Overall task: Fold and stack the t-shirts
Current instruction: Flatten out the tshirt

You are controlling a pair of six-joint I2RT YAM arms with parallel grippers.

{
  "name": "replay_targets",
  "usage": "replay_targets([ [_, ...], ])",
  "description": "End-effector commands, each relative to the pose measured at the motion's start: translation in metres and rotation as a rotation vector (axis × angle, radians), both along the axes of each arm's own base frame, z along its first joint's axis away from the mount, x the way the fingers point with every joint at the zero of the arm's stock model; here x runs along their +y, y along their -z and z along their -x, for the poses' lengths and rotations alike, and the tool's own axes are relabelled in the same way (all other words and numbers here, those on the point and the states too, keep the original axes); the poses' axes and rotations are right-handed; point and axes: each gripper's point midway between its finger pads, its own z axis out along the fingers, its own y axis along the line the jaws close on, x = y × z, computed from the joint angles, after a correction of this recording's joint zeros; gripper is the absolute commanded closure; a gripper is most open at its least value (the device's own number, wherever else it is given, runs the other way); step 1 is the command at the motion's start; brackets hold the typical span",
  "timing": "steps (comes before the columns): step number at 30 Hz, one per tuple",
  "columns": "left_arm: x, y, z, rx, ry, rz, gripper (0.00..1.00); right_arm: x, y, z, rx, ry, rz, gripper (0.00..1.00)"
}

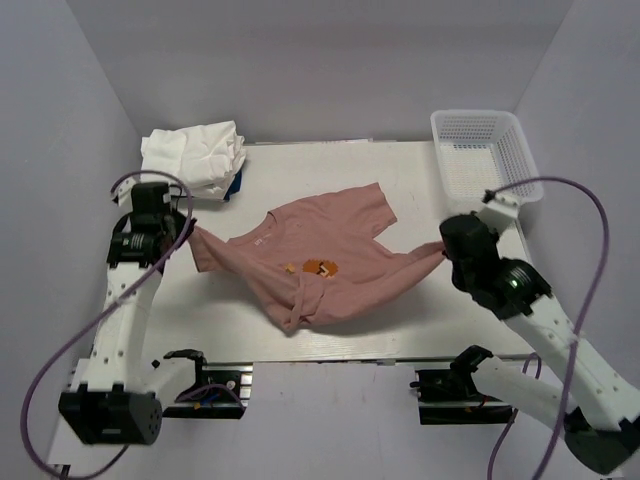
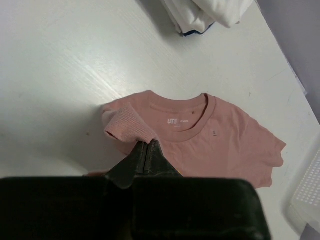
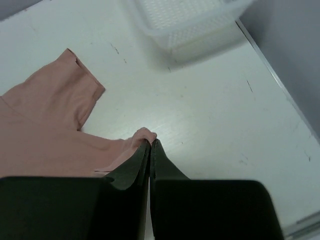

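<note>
The dusty pink t-shirt is bunched up in folds (image 1: 298,303) below its print, so my left gripper needs to put down the sleeve it is holding and go to the collar (image 1: 268,227).
The dusty pink t-shirt (image 1: 320,265) lies crumpled mid-table, its orange-brown print (image 1: 318,267) facing up. My left gripper (image 1: 186,232) is shut on the shirt's left edge; in the left wrist view (image 2: 145,143) the fabric (image 2: 200,135) bunches at the fingertips, with the collar and label beyond. My right gripper (image 1: 447,247) is shut on the shirt's right edge; in the right wrist view (image 3: 151,142) a pink fold (image 3: 45,130) sticks out at the tips. The shirt sags slack between both grippers. The white t-shirts (image 1: 195,158) lie piled at the back left.
A white plastic mesh basket (image 1: 484,153) stands at the back right, also in the right wrist view (image 3: 195,22). The white pile shows in the left wrist view (image 2: 205,14) with something blue under it. Grey walls close in the table on three sides.
</note>
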Motion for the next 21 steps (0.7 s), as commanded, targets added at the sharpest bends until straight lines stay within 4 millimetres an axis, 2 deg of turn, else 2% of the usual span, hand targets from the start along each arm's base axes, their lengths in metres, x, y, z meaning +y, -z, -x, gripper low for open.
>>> replay_targets([
  [1, -0.015, -0.034, -0.067, -0.134, 0.057, 0.066, 1.00, 0.040, -0.035, -0.064, -0.118, -0.088, 0.044, 1.00],
  [2, -0.022, -0.040, -0.083, -0.150, 0.090, 0.088, 1.00, 0.041, -0.062, -0.082, -0.177, -0.090, 0.050, 1.00],
  [3, -0.024, -0.077, -0.104, -0.228, 0.102, 0.090, 1.00, 0.058, -0.075, -0.103, -0.180, -0.133, 0.046, 1.00],
  [4, -0.024, -0.063, -0.131, -0.172, 0.105, 0.084, 1.00, 0.065, -0.094, -0.125, -0.198, -0.133, 0.048, 1.00],
  [5, -0.023, -0.073, -0.146, -0.179, 0.117, 0.067, 1.00, 0.069, -0.114, -0.139, -0.240, -0.150, 0.061, 1.00],
  [6, -0.021, -0.123, -0.160, -0.265, 0.117, 0.049, 1.00, 0.076, -0.155, -0.150, -0.312, -0.199, 0.040, 1.00],
  [7, -0.021, -0.140, -0.172, -0.290, 0.131, 0.025, 1.00, 0.081, -0.183, -0.174, -0.350, -0.201, 0.057, 1.00],
  [8, -0.026, -0.160, -0.182, -0.326, 0.172, 0.019, 1.00, 0.084, -0.209, -0.182, -0.412, -0.215, 0.044, 1.00],
  [9, -0.026, -0.201, -0.197, -0.400, 0.180, 0.001, 1.00, 0.080, -0.212, -0.198, -0.395, -0.206, 0.088, 1.00],
  [10, -0.028, -0.223, -0.202, -0.447, 0.207, -0.019, 1.00, 0.076, -0.287, -0.192, -0.554, -0.203, 0.061, 1.00],
  [11, -0.029, -0.279, -0.194, -0.582, 0.226, -0.024, 1.00, 0.074, -0.307, -0.192, -0.602, -0.208, 0.076, 1.00],
  [12, -0.029, -0.290, -0.197, -0.613, 0.226, -0.028, 1.00, 0.073, -0.315, -0.200, -0.610, -0.214, 0.145, 1.00],
  [13, -0.030, -0.300, -0.199, -0.650, 0.238, -0.038, 1.00, 0.057, -0.358, -0.184, -0.705, -0.160, 0.149, 1.00],
  [14, -0.032, -0.305, -0.195, -0.669, 0.248, -0.037, 1.00, 0.049, -0.374, -0.177, -0.756, -0.139, 0.150, 1.00],
  [16, -0.032, -0.321, -0.184, -0.739, 0.248, -0.046, 1.00, 0.033, -0.378, -0.172, -0.760, -0.097, 0.201, 1.00],
  [18, -0.028, -0.312, -0.161, -0.713, 0.230, -0.058, 1.00, 0.021, -0.354, -0.167, -0.702, -0.094, 0.233, 1.00],
  [19, -0.026, -0.299, -0.154, -0.672, 0.221, -0.057, 1.00, 0.018, -0.344, -0.169, -0.679, -0.099, 0.240, 1.00],
  [20, -0.026, -0.281, -0.142, -0.624, 0.225, -0.061, 1.00, 0.018, -0.309, -0.167, -0.601, -0.129, 0.253, 1.00],
  [21, -0.024, -0.236, -0.141, -0.507, 0.217, -0.052, 1.00, 0.019, -0.290, -0.170, -0.558, -0.153, 0.244, 1.00],
])
